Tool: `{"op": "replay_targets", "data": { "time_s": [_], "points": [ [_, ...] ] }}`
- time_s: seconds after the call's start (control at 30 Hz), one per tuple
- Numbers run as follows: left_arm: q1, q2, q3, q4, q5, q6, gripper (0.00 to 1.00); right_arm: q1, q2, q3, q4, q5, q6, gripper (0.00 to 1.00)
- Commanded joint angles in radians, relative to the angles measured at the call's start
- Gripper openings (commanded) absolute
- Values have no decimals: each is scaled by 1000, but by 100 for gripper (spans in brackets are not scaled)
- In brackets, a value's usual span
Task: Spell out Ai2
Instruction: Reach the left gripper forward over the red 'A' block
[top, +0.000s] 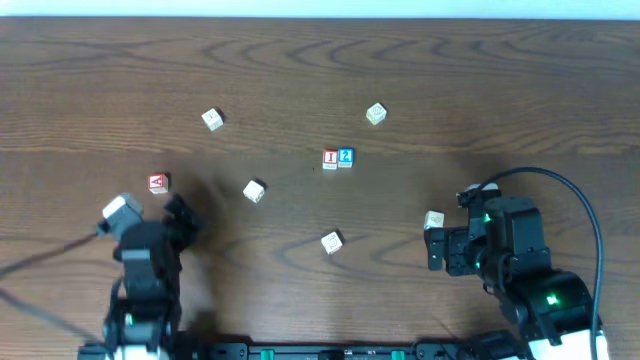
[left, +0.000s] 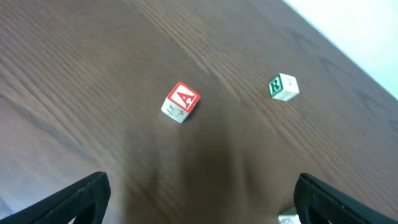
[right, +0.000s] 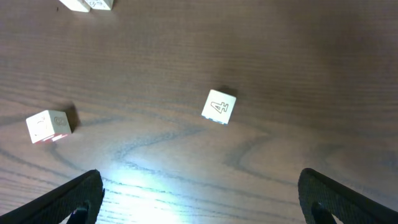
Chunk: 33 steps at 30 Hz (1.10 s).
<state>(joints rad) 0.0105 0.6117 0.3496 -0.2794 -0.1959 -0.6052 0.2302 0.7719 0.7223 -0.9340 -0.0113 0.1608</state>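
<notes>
My left gripper's open fingers are crooked to the A cube, so I should turn my left gripper square to the A cube's sides before closing.
The red-bordered A cube lies at the left of the table, apart from the others. In the left wrist view the A cube sits ahead of my left gripper, whose jaws stand wide open with bare wood between them. The red I cube and the blue 2 cube sit side by side, touching, at mid table. My left gripper hovers just below the A cube. My right gripper is open at the right, and in its own view my right gripper holds nothing.
Pale cubes are scattered about: one at the back left, one at the back right, one, one, and one close to the right gripper. A green-lettered cube lies beyond the A cube.
</notes>
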Motion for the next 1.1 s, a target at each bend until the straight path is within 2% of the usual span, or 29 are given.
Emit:
{"op": "replay_targets", "data": {
  "time_s": [0.0,0.07,0.17,0.33,0.4,0.5,0.67,0.73,0.8,0.87,0.97,1.07],
  "points": [
    [3,211,160,11,-45,-58,96,-3,0,-6,-1,-4,15,99],
    [2,392,303,-25,-48,-85,96,-3,0,-6,-1,-4,15,99],
    [2,630,515,-152,-47,-232,96,-3,0,-6,-1,-4,15,99],
    [2,859,697,-179,-4,-475,95,-3,0,-6,-1,-4,15,99],
    [2,891,701,-106,32,-516,96,-3,0,-6,-1,-4,15,99],
    [2,898,701,-110,48,-433,96,-3,0,-6,-1,-4,15,99],
    [2,898,701,-123,39,-425,95,-3,0,-6,-1,-4,15,99],
    [3,898,701,-187,25,-524,88,-3,0,-6,-1,-4,15,99],
    [3,898,701,-280,-2,-706,88,-3,0,-6,-1,-4,15,99],
    [10,900,701,-343,-12,-828,89,-3,0,-6,-1,-4,15,99],
    [41,905,701,-384,1,-898,89,-3,0,-6,-1,-4,15,99],
    [80,907,701,-395,40,-919,85,-3,0,-6,-1,-4,15,99]
  ]
}}
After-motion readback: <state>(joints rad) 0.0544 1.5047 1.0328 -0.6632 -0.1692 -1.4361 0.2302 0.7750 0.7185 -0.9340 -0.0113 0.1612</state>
